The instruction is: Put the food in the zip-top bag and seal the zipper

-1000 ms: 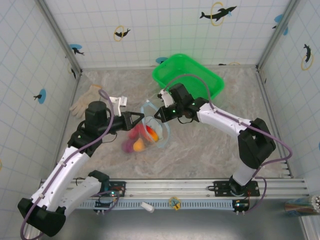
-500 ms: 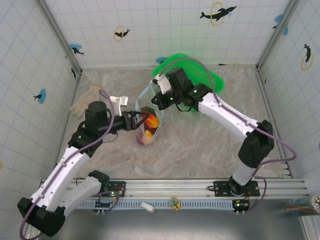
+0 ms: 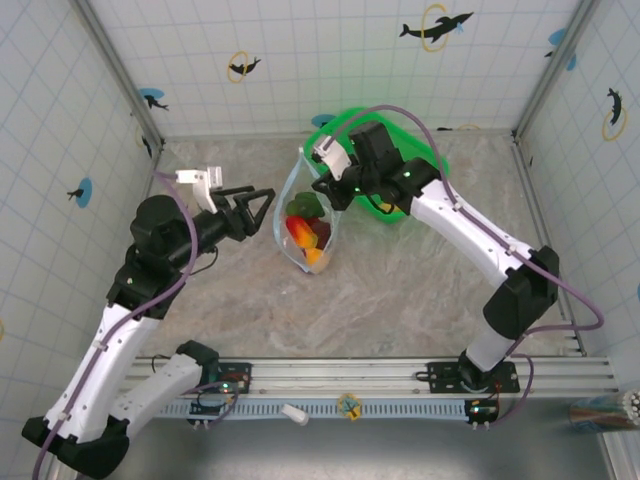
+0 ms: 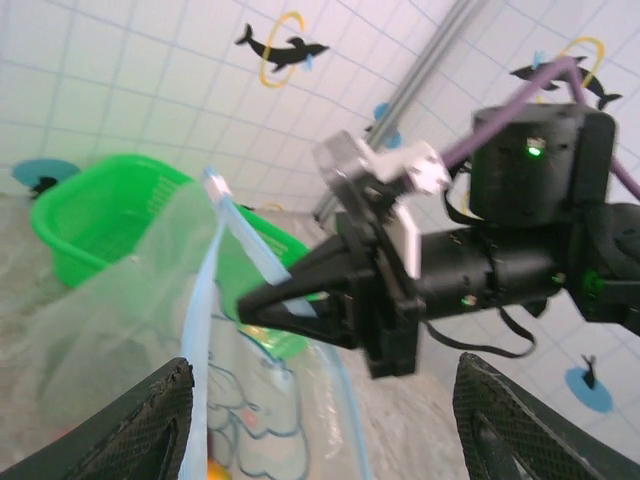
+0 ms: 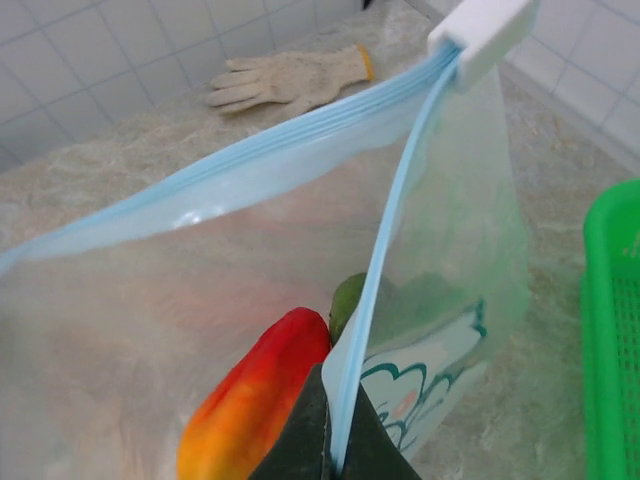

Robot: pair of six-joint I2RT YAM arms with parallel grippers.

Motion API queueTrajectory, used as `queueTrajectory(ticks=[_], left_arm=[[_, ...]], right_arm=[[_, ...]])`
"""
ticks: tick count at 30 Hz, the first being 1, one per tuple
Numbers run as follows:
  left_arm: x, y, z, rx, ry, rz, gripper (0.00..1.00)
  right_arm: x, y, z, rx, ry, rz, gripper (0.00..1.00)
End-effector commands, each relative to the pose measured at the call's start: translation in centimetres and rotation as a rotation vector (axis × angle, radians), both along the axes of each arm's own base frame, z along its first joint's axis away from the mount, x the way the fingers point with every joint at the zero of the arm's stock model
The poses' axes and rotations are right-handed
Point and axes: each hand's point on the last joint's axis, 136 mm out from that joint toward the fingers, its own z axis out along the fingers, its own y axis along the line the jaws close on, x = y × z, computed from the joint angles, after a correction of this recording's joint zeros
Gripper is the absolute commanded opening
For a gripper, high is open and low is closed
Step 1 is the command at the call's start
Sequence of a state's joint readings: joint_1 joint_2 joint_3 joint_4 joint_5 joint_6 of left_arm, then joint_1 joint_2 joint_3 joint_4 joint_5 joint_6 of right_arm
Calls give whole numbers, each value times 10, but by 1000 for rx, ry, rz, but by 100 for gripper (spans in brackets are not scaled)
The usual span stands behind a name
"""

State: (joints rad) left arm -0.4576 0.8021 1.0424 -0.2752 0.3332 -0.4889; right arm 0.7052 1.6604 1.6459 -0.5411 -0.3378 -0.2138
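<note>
A yellow piece (image 3: 386, 207) is in the basket while my right gripper holds the bag. Next, my left gripper grabs the bag's rim (image 3: 279, 207) before my right gripper gets the piece.
My right gripper (image 3: 326, 190) is shut on the rim of the zip-top bag (image 3: 296, 205) and holds it hanging above the table. The food (image 3: 303, 234) sits in its bottom: red, orange, yellow and green pieces. In the right wrist view my black fingers (image 5: 300, 445) pinch the light-blue zipper (image 5: 260, 160), with a red-orange pepper (image 5: 245, 405) and a green piece (image 5: 347, 295) just below. A white slider (image 5: 482, 28) sits at the zipper's far end. My left gripper (image 3: 262, 208) stands open to the left of the bag, apart from it, nothing between its fingers (image 4: 150, 420).
A green mesh basket (image 3: 425, 160) stands right behind the bag and under my right arm. A white glove (image 5: 290, 75) lies on the table at the far left. Tiled walls close in the marbled tabletop (image 3: 400, 280) on three sides.
My left gripper has let go of the bag, opened and drawn back to the left. My right gripper has lifted the bag with the food up and toward the basket.
</note>
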Motion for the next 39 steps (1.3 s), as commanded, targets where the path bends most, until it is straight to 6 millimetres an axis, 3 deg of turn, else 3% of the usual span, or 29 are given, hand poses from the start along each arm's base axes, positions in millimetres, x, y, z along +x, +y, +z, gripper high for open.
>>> queueTrajectory(ticks=[1, 4, 8, 10, 14, 20, 23, 25, 27, 32, 35, 39], left_arm=[[14, 13, -5, 62, -54, 103, 68], [21, 12, -35, 97, -61, 111, 65], [23, 9, -67, 85, -8, 105, 64], [23, 9, -75, 64, 45, 111, 64], [8, -9, -87, -28, 143, -8, 67], [-10, -31, -98, -219, 228, -166, 68], [-7, -33, -105, -238, 237, -159, 65], [-4, -36, -110, -238, 252, -159, 61], [0, -40, -112, -227, 257, -167, 48], [12, -43, -95, -196, 209, -151, 1], [21, -33, -79, -149, 168, -76, 0], [28, -13, -59, -66, 113, 42, 0]], right_arm=[[-25, 2, 37, 84, -177, 219, 0], [-25, 1, 33, 80, -197, 241, 0], [-7, -3, 16, 35, -134, 125, 0], [10, -8, 10, 29, -100, 4, 0], [26, -14, 6, 58, -21, -158, 0], [30, -14, 7, 87, 19, -209, 0], [29, -11, 7, 98, 40, -211, 0], [28, -10, 7, 104, 47, -208, 0], [28, -10, 5, 105, 60, -214, 0], [33, -15, 10, 112, 109, -265, 2], [39, -22, 15, 112, 151, -300, 16], [39, -30, 26, 159, 118, -336, 43]])
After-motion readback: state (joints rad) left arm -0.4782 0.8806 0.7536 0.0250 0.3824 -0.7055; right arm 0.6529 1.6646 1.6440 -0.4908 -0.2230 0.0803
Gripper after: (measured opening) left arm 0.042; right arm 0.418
